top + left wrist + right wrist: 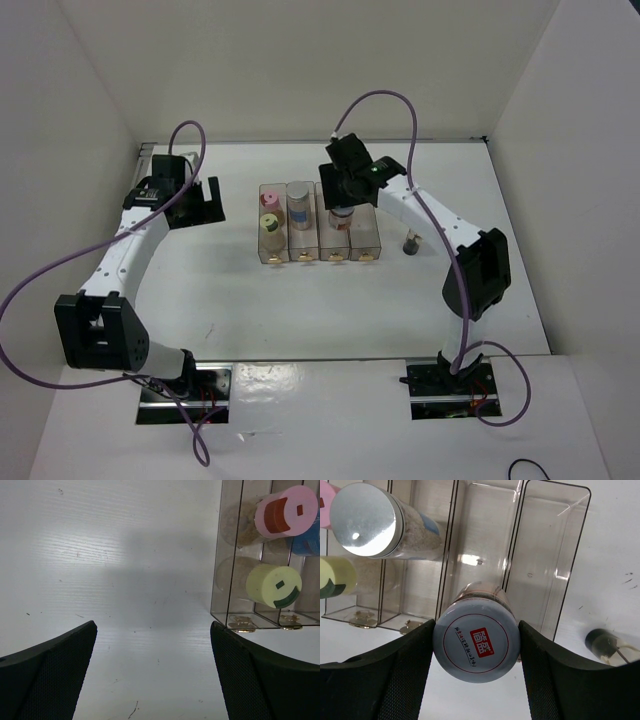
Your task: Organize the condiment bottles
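Note:
My right gripper should keep going down until the short jar (341, 217), now upright over the empty bin (331, 240) beside the silver-grey-capped bottle, stands inside.
My right gripper (476, 645) is shut on the short jar with the red-marked white lid (476, 642) and holds it over the third clear bin (475, 535); the jar also shows in the top view (341, 215). The pink-capped bottle (286, 511) and the pale-yellow-capped bottle (273, 585) stand in the leftmost bin (271, 235). The silver-grey-capped bottle (365, 520) stands in the second bin (301, 235). The slim dark bottle (410, 242) stands on the table right of the bins, and also shows in the right wrist view (606, 644). My left gripper (152, 665) is open and empty, left of the bins.
The fourth bin (545, 555) is empty. White walls enclose the table on the left, back and right. Purple cables loop over both arms.

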{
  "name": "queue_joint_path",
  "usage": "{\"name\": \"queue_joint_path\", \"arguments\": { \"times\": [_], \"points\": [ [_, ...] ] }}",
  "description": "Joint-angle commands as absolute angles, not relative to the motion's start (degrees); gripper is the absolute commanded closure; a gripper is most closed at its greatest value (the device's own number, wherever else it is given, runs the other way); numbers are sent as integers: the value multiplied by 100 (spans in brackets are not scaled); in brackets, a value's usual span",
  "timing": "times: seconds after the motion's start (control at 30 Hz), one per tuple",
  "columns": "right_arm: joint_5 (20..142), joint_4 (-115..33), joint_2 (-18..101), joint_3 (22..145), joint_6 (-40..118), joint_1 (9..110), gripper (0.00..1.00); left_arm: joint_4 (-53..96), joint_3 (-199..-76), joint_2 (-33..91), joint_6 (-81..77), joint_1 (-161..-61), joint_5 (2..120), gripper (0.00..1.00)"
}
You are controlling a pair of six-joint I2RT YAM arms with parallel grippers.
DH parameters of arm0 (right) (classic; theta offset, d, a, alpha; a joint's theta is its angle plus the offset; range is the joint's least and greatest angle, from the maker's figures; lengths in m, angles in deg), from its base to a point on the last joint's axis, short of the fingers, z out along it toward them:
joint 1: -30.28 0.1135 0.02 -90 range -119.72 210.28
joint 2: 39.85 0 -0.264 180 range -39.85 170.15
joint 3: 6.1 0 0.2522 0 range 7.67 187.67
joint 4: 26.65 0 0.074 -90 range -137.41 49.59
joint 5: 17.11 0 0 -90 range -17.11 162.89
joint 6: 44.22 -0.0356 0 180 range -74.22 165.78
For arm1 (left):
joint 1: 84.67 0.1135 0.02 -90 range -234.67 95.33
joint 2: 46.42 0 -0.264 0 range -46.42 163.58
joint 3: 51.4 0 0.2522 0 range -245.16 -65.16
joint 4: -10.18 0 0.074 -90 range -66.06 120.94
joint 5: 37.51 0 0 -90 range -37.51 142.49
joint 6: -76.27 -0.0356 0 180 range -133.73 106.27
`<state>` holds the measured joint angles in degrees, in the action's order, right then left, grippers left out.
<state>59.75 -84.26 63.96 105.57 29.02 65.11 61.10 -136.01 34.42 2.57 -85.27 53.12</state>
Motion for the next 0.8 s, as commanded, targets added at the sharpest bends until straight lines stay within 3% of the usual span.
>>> {"name": "queue_joint_path", "arguments": {
  "times": [0.0, 0.77],
  "points": [
    [5945, -7926, 6465, 10927, 2987, 6474, 83, 5892, -13582, 3479, 113, -8493, 5451, 0],
    [6226, -7363, 6913, 10461, 2987, 6474, 83, 5892, -13635, 3584, 60, -8441, 5557, 0]
  ]
}}
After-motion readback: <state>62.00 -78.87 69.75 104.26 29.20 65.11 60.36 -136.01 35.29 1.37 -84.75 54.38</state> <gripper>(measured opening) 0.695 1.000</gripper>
